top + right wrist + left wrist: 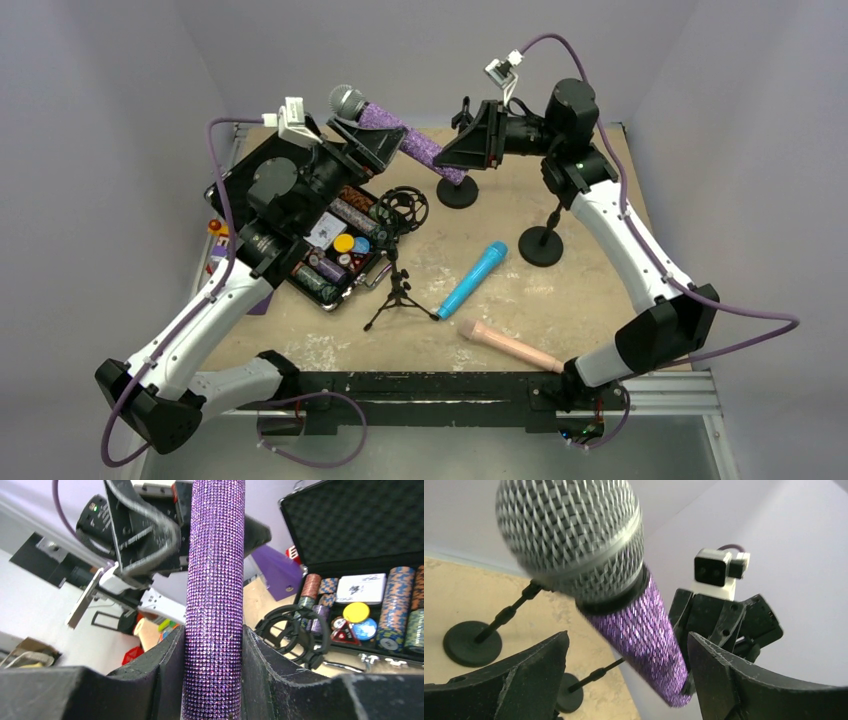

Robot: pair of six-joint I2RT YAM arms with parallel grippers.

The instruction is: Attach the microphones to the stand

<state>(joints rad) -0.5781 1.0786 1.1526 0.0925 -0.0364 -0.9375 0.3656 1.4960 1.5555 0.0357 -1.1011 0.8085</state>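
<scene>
My right gripper is covering the purple microphone's lower body (pixel 430 156), which has to go into the ring mount. My left gripper should grab the upper body (pixel 376 116) and turn it upright.
The glittery purple microphone (pixel 405 140) with a grey mesh head (pixel 348 101) hangs slanted in the air at the back of the table. My right gripper (pixel 458 150) is shut on its lower body, seen between the pads in the right wrist view (pixel 214 630). My left gripper (pixel 375 140) is open around the upper body; in the left wrist view (pixel 628 636) both fingers stand clear of the microphone (pixel 639 630). The bright-blue microphone (pixel 472 280) and the peach-pink microphone (pixel 510 345) lie on the table. Two round-base stands (pixel 458 192) (pixel 542 245) and a tripod stand (pixel 400 290) with a ring mount (pixel 403 208) are upright.
An open black case of poker chips (pixel 330 240) lies at the left under the left arm; it also shows in the right wrist view (pixel 360 610). The ring mount (pixel 292 630) sits just to the right of it. Grey walls close in the back and the sides.
</scene>
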